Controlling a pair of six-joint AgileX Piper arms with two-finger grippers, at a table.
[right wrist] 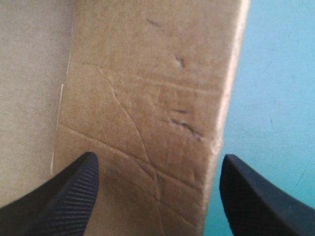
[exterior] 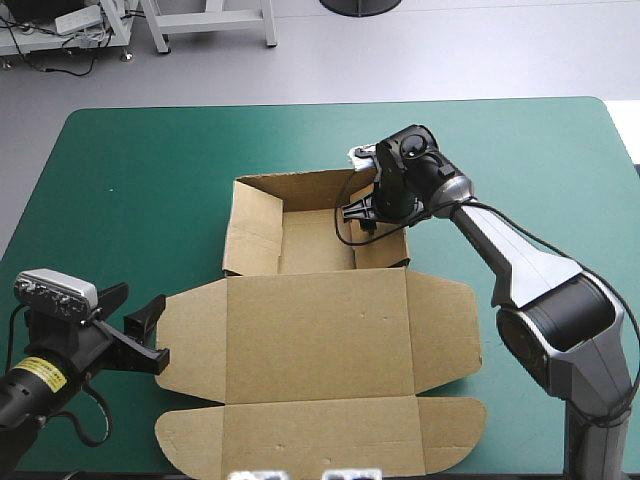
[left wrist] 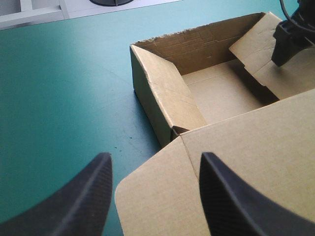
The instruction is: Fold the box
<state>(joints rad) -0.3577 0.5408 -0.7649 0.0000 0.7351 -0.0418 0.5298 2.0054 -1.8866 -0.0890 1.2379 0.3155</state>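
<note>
The open lid (exterior: 320,336) lies flat and is joined along the tray's near crease (exterior: 315,274). It should drag along and swing crooked when I pull the tray's side aside.
The brown box (exterior: 318,330) lies mid-table as an open tray (exterior: 300,240) with its lid flat toward the near edge, side flaps spread. The tray's left and far walls stand up. Its right wall (exterior: 385,250) leans inward. My right gripper (exterior: 362,216) reaches down over that wall, open, and in the right wrist view the creased brown panel (right wrist: 147,98) fills the space between and ahead of its fingers (right wrist: 158,160). My left gripper (exterior: 140,335) hovers open beside the lid's left flap (left wrist: 157,196), its fingers (left wrist: 155,191) apart with nothing held. The left wrist view also shows the tray (left wrist: 216,88) and the right gripper (left wrist: 290,39) beyond.
The teal-green cover (exterior: 130,190) shows to the left of the tray and beyond it. The lid's front flap (exterior: 320,440) lies near the table's near edge. The right arm (exterior: 520,270) crosses the table's right side.
</note>
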